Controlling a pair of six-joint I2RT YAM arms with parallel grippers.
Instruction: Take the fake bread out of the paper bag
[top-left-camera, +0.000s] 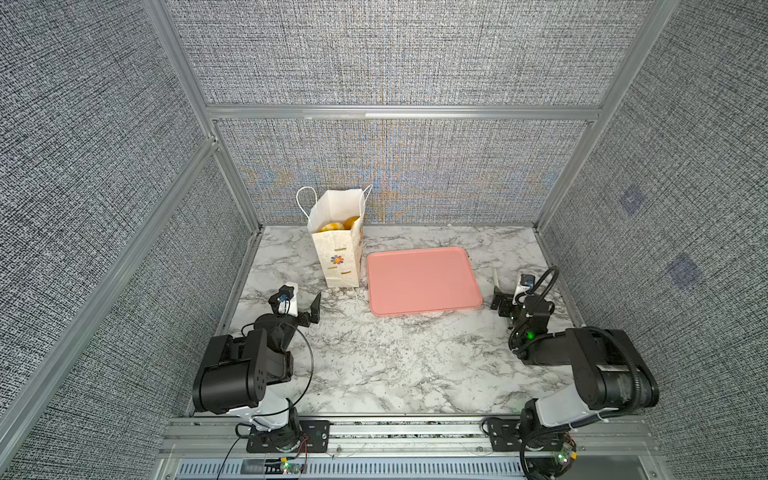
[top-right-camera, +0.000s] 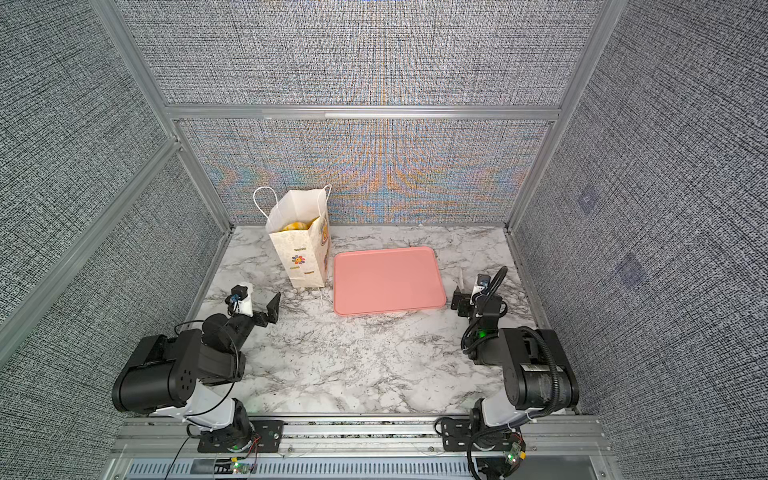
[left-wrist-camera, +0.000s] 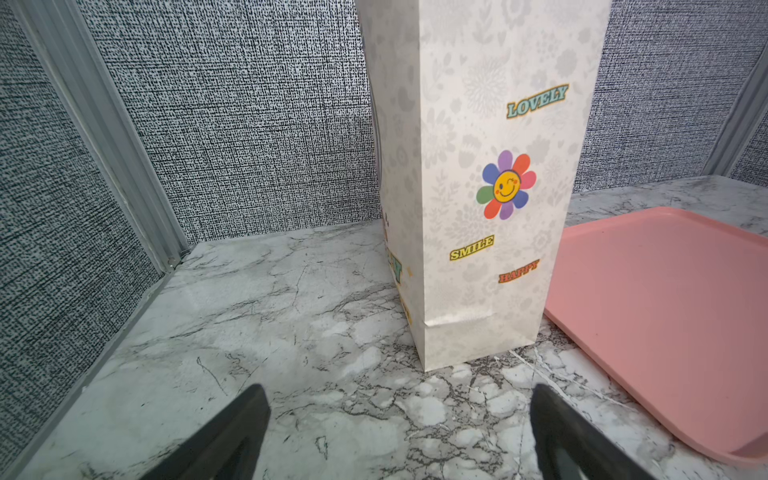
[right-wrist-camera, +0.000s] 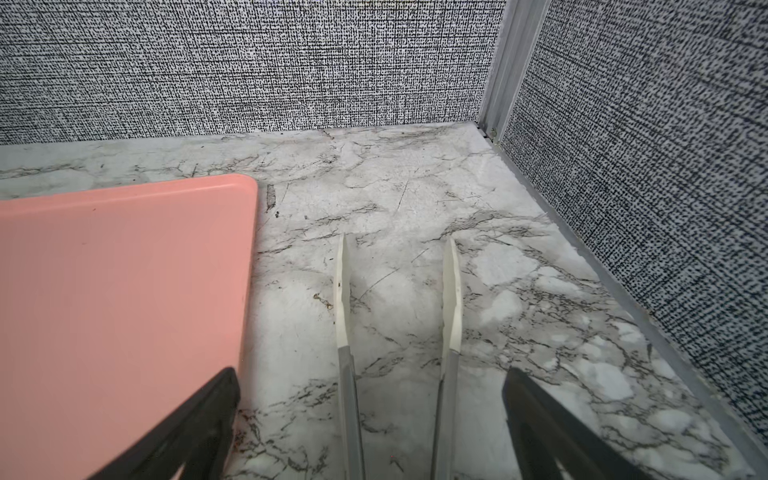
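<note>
Next, I raise my right gripper, as it's low and level along the metal tongs (right-wrist-camera: 452, 312), tilt down and grip the tongs from above before reaching the fake bread.
The paper bag (top-left-camera: 337, 253) (top-right-camera: 300, 255) stands upright at the back left of the marble table, mouth open, with a flower print (left-wrist-camera: 505, 185) on the side facing me. Golden fake bread (top-left-camera: 338, 225) (top-right-camera: 296, 226) shows inside its mouth; most of it is hidden. My left gripper (top-left-camera: 299, 305) (top-right-camera: 261, 306) (left-wrist-camera: 399, 395) is open just above the table, a short way in front of the bag, holding nothing. My right gripper (top-left-camera: 508, 298) (top-right-camera: 466, 300) (right-wrist-camera: 370, 374) is open at the right, beside the tray.
A pink tray (top-left-camera: 424, 282) (top-right-camera: 386, 280) (left-wrist-camera: 665, 311) (right-wrist-camera: 124, 311) lies flat right of the bag. Metal tongs (right-wrist-camera: 345, 332) (top-left-camera: 495, 276) with white tips run between my right fingers, apart from both. Fabric walls close in the back and sides.
</note>
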